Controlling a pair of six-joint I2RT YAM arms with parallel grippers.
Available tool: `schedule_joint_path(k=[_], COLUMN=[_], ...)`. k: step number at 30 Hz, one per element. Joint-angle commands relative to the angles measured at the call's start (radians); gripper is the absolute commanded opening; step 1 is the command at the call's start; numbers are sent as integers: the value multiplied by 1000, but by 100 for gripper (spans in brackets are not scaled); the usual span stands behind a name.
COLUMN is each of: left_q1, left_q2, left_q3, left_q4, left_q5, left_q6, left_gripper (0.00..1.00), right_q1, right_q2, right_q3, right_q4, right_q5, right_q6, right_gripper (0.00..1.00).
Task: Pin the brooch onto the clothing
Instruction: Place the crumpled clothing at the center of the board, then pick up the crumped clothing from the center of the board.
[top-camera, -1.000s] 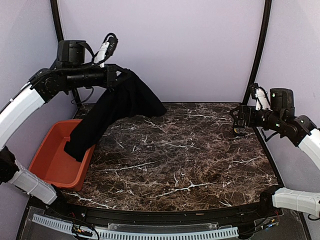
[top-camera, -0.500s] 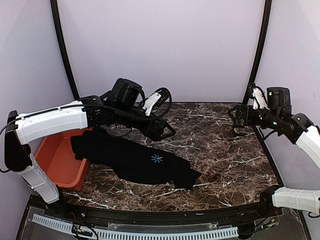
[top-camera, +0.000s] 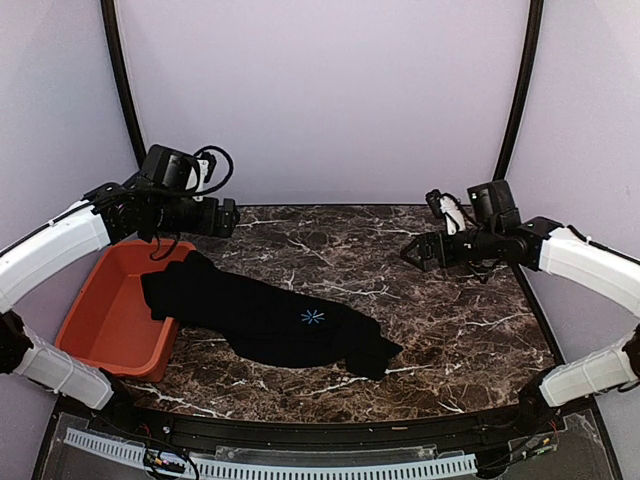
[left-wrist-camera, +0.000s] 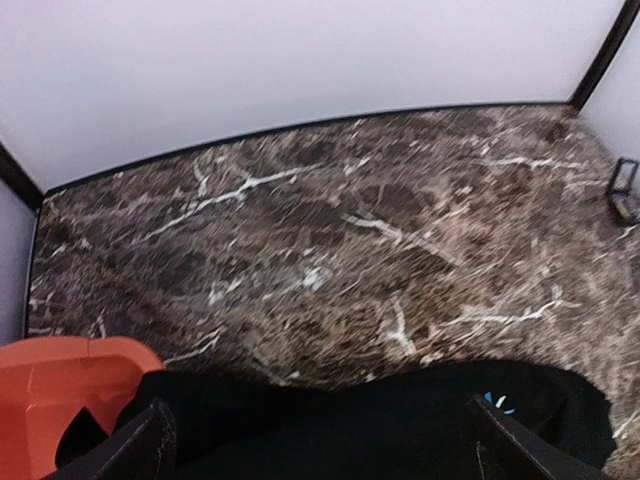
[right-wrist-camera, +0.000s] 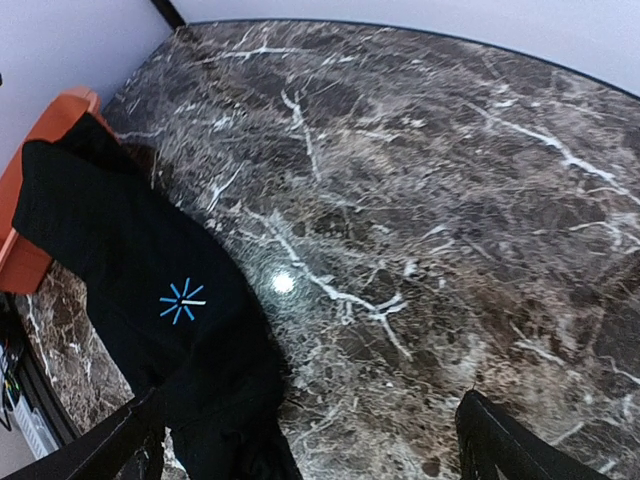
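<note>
My left gripper is open and the shirt's end lies clear over the orange bin's rim (top-camera: 176, 322), so the gripper should go on down toward the shirt's end until its fingers close on black cloth (top-camera: 190, 278).
The clothing (top-camera: 265, 318), a black T-shirt, lies crumpled across the front left of the marble table, its blue starburst print (top-camera: 313, 317) facing up. Its left end hangs over the rim of the orange bin. My left gripper (top-camera: 228, 217) hovers open above the table's back left, apart from the shirt; its wrist view shows the shirt (left-wrist-camera: 380, 425) below the spread fingers (left-wrist-camera: 150, 445). My right gripper (top-camera: 412, 251) is open over the table's right centre, with the shirt (right-wrist-camera: 140, 250) and print (right-wrist-camera: 182, 300) to its left. I cannot make out the brooch in any view.
An orange bin (top-camera: 105, 325) stands at the table's left edge, partly under the shirt. A small dark object (left-wrist-camera: 625, 190) sits at the table's far right edge. Black frame posts (top-camera: 515, 100) rise at the back corners.
The left gripper opened and let the shirt go; the shirt now lies on the table. The left arm has drawn back to the rear left. The right arm has swung in toward the table's centre.
</note>
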Motion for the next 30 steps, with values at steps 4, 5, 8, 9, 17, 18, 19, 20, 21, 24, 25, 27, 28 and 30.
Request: schedule_joint_path(k=[4, 5, 8, 9, 17, 18, 19, 20, 21, 24, 25, 27, 28, 30], left_q1=[60, 76, 114, 135, 231, 240, 245, 254, 257, 267, 267, 266, 267, 267], left_q2=[63, 62, 40, 22, -24, -23, -20, -18, -14, -10, -8, -3, -1, 1], left_q3=[-41, -48, -78, -99, -207, -218, -221, -226, -227, -232, -230, -223, -220, -220], left_q4=[-209, -220, -239, -234, -202, -196, -192, -187, -178, -155, -150, -148, -149, -146], left_q5=[-178, -186, -179, -149, -11, -3, 14, 26, 53, 104, 117, 131, 133, 132], left_q6=[-30, -47, -67, -68, -73, -73, -72, -71, -70, -65, -64, -60, -59, -56], left_gripper=[99, 99, 99, 99, 96, 95, 93, 92, 89, 83, 78, 69, 65, 56], right_q1=[162, 174, 199, 203, 242, 249, 254, 259, 262, 270, 271, 271, 271, 270], right_q2=[153, 164, 186, 193, 267, 277, 285, 293, 298, 305, 305, 301, 299, 296], right_q3=[101, 106, 107, 105, 138, 144, 151, 157, 163, 171, 170, 167, 165, 161], right_q4=[42, 40, 36, 36, 33, 29, 26, 22, 18, 9, 8, 8, 7, 5], right_q5=[48, 54, 64, 65, 78, 83, 89, 95, 101, 118, 122, 132, 138, 145], right_q6=[-47, -48, -48, -48, -56, -59, -62, -65, -67, -73, -74, -74, -74, -74], right_gripper=[99, 99, 99, 99, 99, 99, 99, 99, 99, 99, 99, 99, 99, 99])
